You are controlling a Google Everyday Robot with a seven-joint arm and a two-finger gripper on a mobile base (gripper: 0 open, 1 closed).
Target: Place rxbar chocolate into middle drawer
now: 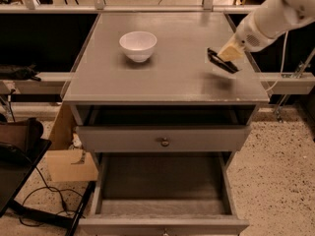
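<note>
The cabinet top [208, 89] is between the rxbar chocolate and the middle drawer, so next my gripper moves the bar out past the top's front corner [265, 99] first and then down.
The rxbar chocolate [221, 61], a flat black bar, is tilted and held just above the right side of the grey cabinet top [167, 77]. My gripper [229, 52], with pale fingers on a white arm coming in from the upper right, is shut on the bar's upper end. The bar's shadow falls on the top below it. The middle drawer [162, 224] is pulled out wide at the bottom of the view, and its dark floor is bare. It lies well below and to the left of the gripper.
A white bowl [138, 45] stands on the cabinet top at the back left. The top drawer with a small round knob [165, 142] is slightly open above the middle drawer. A cardboard box [69, 163] and cables lie on the floor at the left.
</note>
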